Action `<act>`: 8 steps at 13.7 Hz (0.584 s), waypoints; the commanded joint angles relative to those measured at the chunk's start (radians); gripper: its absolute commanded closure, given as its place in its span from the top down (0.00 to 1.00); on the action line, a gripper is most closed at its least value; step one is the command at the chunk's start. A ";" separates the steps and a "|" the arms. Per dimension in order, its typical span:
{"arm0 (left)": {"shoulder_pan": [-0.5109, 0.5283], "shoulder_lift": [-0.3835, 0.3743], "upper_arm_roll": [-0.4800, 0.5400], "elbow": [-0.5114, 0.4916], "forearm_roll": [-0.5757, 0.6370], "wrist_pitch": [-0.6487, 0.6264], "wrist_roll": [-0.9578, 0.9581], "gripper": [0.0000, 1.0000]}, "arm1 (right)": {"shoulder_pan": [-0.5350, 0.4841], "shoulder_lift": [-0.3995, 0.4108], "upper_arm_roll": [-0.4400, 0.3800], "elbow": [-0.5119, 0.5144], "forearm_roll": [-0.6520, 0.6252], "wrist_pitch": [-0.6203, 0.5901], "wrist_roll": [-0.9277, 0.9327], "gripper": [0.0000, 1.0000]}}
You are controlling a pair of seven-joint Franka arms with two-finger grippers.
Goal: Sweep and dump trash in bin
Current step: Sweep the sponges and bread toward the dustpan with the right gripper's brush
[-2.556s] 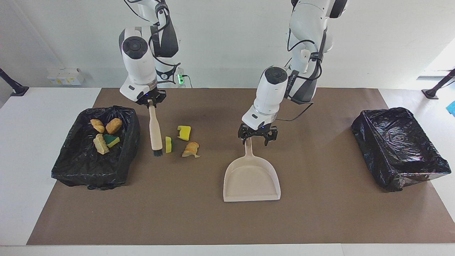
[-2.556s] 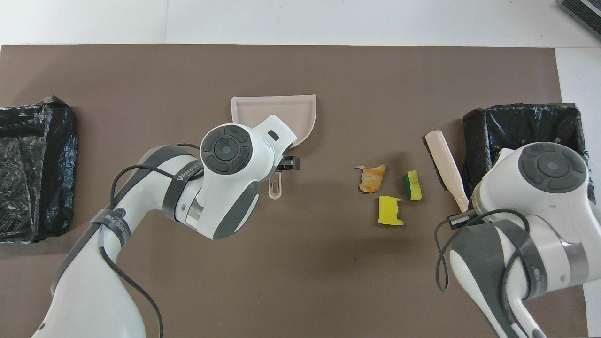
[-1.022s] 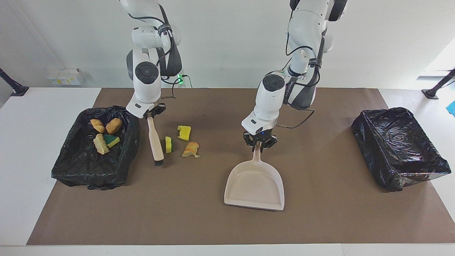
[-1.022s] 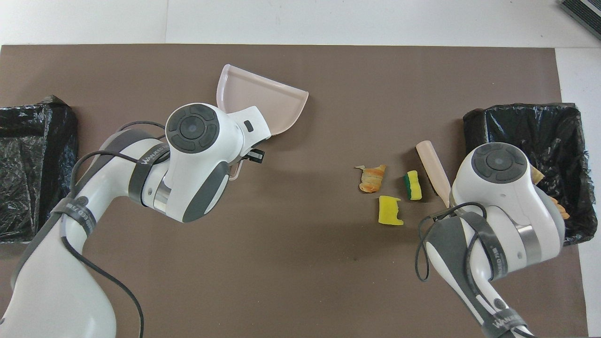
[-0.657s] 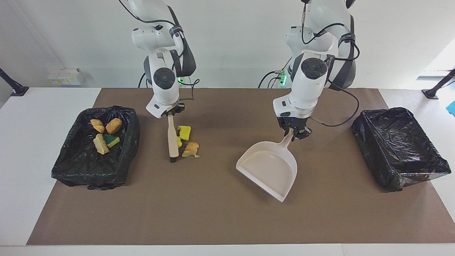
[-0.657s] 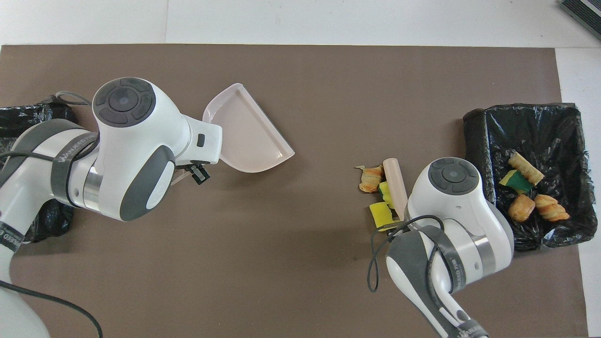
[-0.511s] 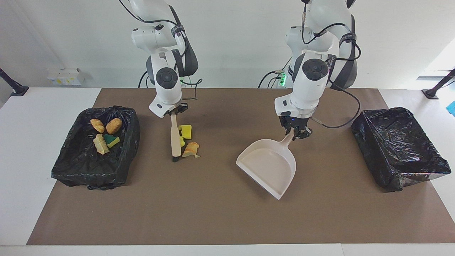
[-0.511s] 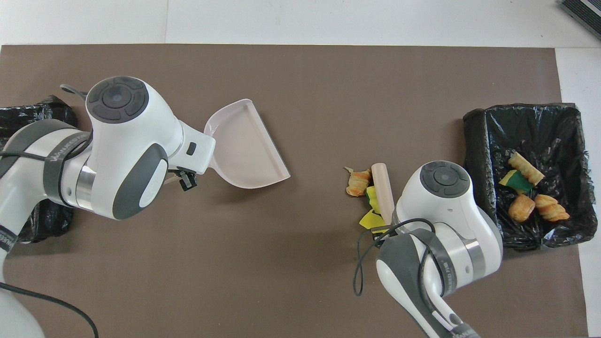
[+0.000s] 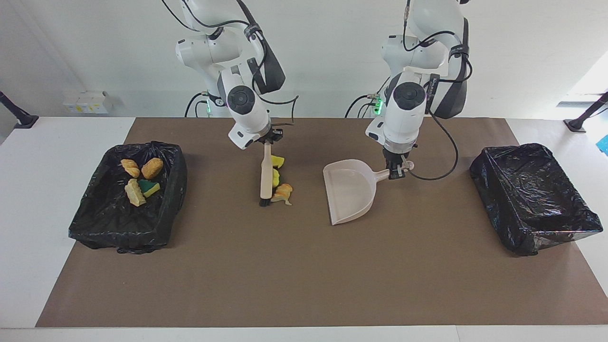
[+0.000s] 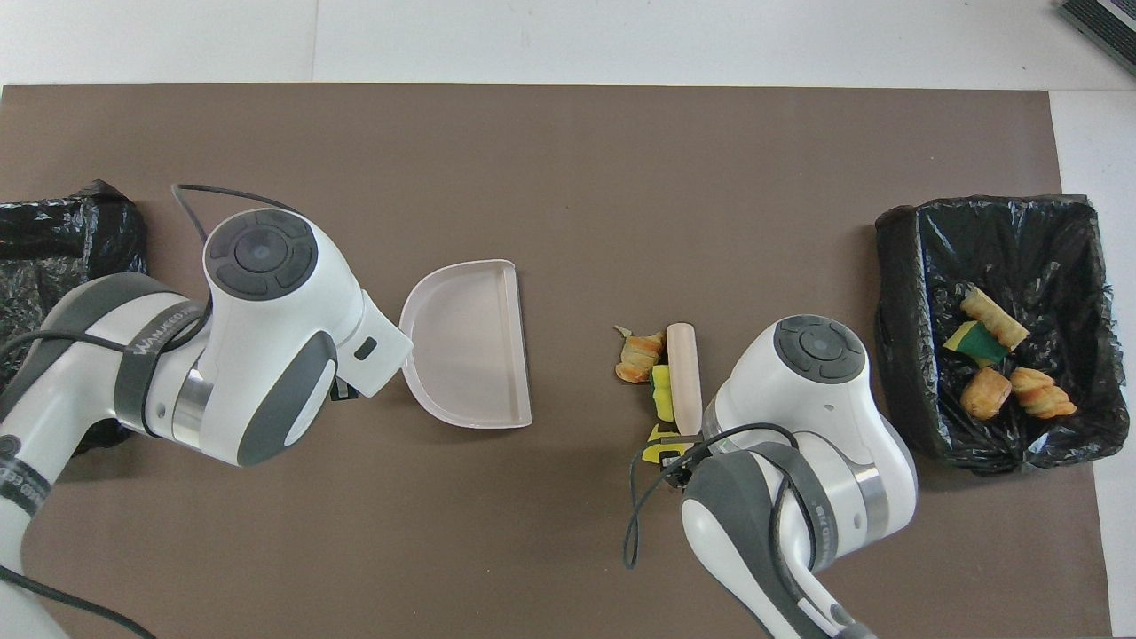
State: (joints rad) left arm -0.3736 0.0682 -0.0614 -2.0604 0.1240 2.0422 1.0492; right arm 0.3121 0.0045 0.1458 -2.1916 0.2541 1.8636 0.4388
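My left gripper should bring the dustpan's opening in line before I sweep, because the yellow-green sponge chunk (image 10: 662, 446) by my right gripper lies beyond the corner of the dustpan's opening (image 10: 523, 351).
My right gripper (image 9: 268, 141) is shut on the top of the beige brush (image 9: 265, 175), whose bristles rest on the mat. Three pieces of trash lie against the brush on the side toward the left arm: two yellow-green sponge chunks (image 9: 277, 162) (image 10: 661, 390) and a golden croissant piece (image 9: 283, 192) (image 10: 639, 357). My left gripper (image 9: 395, 170) is shut on the handle of the beige dustpan (image 9: 350, 190) (image 10: 466, 355). The pan's open mouth faces the pile, with bare mat between them. In the overhead view both grippers are hidden under their wrists.
A black-lined bin (image 9: 118, 237) (image 10: 896, 293) at the right arm's end holds several scraps of trash (image 9: 140, 178). A second black-lined bin (image 9: 536, 237) (image 10: 53, 240) stands at the left arm's end. A brown mat (image 9: 304, 285) covers the table.
The right arm has pushed the brush and the three scraps toward the table's middle. The left arm has swung the dustpan round so its mouth faces the pile.
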 commanded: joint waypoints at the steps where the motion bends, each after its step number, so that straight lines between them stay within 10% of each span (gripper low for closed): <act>1: -0.018 -0.059 0.011 -0.070 0.019 0.042 0.025 0.00 | 0.006 -0.062 -0.006 0.029 -0.059 -0.068 0.104 0.00; 8: -0.057 -0.064 0.006 -0.113 0.014 0.066 -0.118 0.00 | -0.021 -0.178 0.000 -0.108 -0.274 -0.192 0.113 0.00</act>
State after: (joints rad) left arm -0.4088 0.0364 -0.0633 -2.1308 0.1249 2.0800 0.9865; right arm 0.2997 -0.1485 0.1309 -2.2440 0.0039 1.6512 0.5280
